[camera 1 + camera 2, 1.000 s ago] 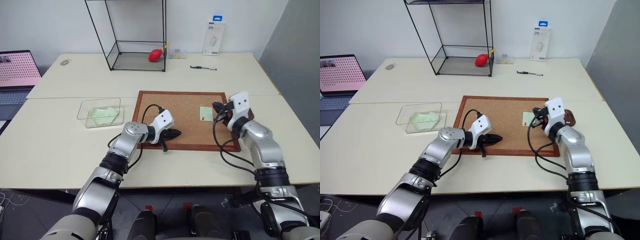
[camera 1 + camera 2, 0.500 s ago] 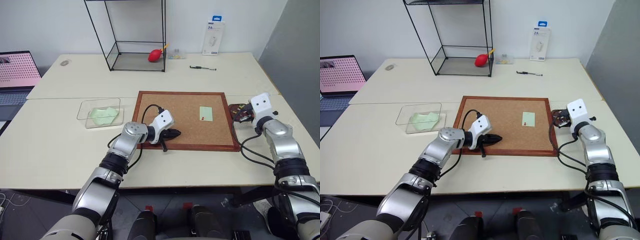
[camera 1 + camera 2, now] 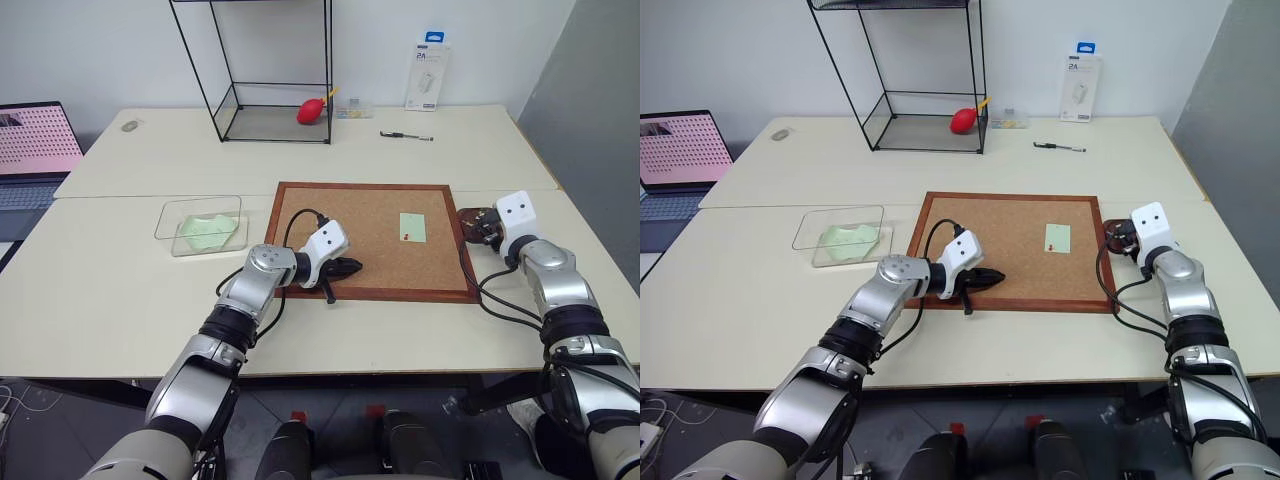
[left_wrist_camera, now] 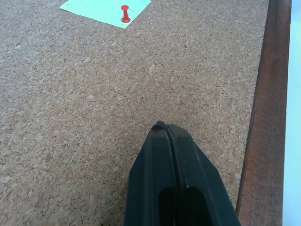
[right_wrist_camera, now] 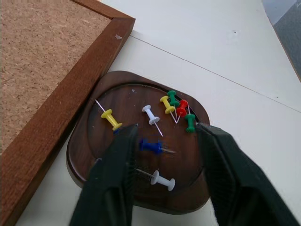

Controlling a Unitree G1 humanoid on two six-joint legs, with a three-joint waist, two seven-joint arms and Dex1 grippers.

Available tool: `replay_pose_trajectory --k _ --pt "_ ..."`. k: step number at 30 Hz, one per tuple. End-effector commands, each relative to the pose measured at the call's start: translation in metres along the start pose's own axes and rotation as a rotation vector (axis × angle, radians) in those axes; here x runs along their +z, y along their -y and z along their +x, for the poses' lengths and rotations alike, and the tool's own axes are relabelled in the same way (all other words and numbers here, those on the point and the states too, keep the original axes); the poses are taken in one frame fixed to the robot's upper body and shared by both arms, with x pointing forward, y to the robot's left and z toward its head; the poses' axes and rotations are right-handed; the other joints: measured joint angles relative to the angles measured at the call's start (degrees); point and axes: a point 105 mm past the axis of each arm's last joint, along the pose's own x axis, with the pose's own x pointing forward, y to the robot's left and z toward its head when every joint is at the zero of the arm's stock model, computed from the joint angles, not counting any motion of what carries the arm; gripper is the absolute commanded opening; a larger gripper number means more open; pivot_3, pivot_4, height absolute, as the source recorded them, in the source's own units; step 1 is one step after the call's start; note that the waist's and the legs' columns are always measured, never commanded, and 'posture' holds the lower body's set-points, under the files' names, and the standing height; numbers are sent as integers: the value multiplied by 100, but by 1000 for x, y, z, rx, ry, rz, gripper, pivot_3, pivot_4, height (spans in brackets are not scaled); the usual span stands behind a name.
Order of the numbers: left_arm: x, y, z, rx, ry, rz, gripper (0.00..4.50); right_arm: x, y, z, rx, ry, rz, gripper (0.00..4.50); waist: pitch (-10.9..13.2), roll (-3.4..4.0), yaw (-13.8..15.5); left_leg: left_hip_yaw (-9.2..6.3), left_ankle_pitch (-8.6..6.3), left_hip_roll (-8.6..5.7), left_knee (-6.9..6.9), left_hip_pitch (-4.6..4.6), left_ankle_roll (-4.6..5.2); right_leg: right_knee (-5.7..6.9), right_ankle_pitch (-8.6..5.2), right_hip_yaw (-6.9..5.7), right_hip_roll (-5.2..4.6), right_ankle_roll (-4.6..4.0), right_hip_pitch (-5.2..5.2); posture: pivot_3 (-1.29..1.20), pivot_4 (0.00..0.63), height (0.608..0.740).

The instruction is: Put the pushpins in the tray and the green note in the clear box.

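The red pushpin (image 3: 406, 237) stands upright, clear of the robot's left gripper, so the open right gripper should next leave the tray and move to the green note's corner to close on that pushpin.
The green note (image 3: 412, 226) lies on the corkboard's right half, with one red pushpin (image 4: 125, 13) stuck in its corner. The dark brown tray (image 5: 80, 155) sits on the table just off the board's right edge. Several pushpins lie in it, among them a yellow one (image 5: 111, 119) and a blue one (image 5: 150, 146). My right gripper (image 5: 165, 128) hangs open just above the tray with nothing between its fingers. My left gripper (image 4: 162, 126) is shut and empty, resting low over the board's front left part. The clear box (image 3: 200, 224) stands left of the board.
The wood-framed corkboard (image 3: 340, 215) fills the middle of the table. A wavy pale green sheet (image 3: 207, 231) lies inside the clear box. At the back stand an open black wire-framed shelf (image 3: 270, 70), a pen (image 3: 405, 135) and a white package (image 3: 427, 75). A laptop (image 3: 35, 140) sits far left.
My right gripper has swung right from beside the green note, off the corkboard, to above the tray, and its fingers have opened. The left arm has kept still.
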Motion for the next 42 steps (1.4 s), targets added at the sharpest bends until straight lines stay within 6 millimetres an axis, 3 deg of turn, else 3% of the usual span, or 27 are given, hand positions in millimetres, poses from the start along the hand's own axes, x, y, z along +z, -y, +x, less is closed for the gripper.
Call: replay_pose_trajectory --k 1,7,9,14,20,24,30,36,42 --pt "-51 10 1 -9 -175 -81 0 28 9 -1 -25 78 9 2462 0 0 0 -1 0 0 0 0 0 0 0 -1 0 0 0 0 150 740" --pt "-51 10 2 -9 -175 -79 0 46 14 -6 -36 145 36 2462 0 1 1 -1 0 0 0 -1 0 0 0 -1 0 0 0 0 150 740" --pt "-51 10 2 -8 -174 -80 0 58 7 -9 9 207 93 2462 0 1 2 -2 0 0 0 -1 0 0 0 -2 0 0 0 0 150 740" --pt "-51 10 2 -8 -172 -83 0 67 -46 -19 247 267 204 2462 -1 0 7 -5 0 1 0 0 0 0 0 -4 1 1 1 0 150 740" --pt "-50 11 3 -9 -170 -86 0 59 -98 -25 400 253 258 2462 -10 -7 11 -10 0 1 0 -4 0 -1 0 -7 1 1 0 0 150 740" --pt "-51 11 3 -7 -171 -86 0 55 -114 -21 436 233 268 2462 -16 -6 7 -16 0 4 -1 0 0 2 -1 -12 5 -1 0 0 150 740" --pt "-51 10 2 -1 -171 -88 0 54 -128 -14 459 213 255 1282 -16 -6 11 -13 0 2 0 -3 0 -1 0 -10 3 0 0 0 150 740" --pt "-52 9 0 3 -171 -90 0 46 -124 -7 422 187 244 109 -16 -7 7 -14 0 3 -1 -1 0 0 0 -10 4 0 0 0 150 740" --pt "-52 9 -1 6 -173 -91 0 47 -125 -9 436 194 240 45 -16 -6 6 -14 0 3 -1 -1 0 0 0 -10 4 0 0 0 150 740"
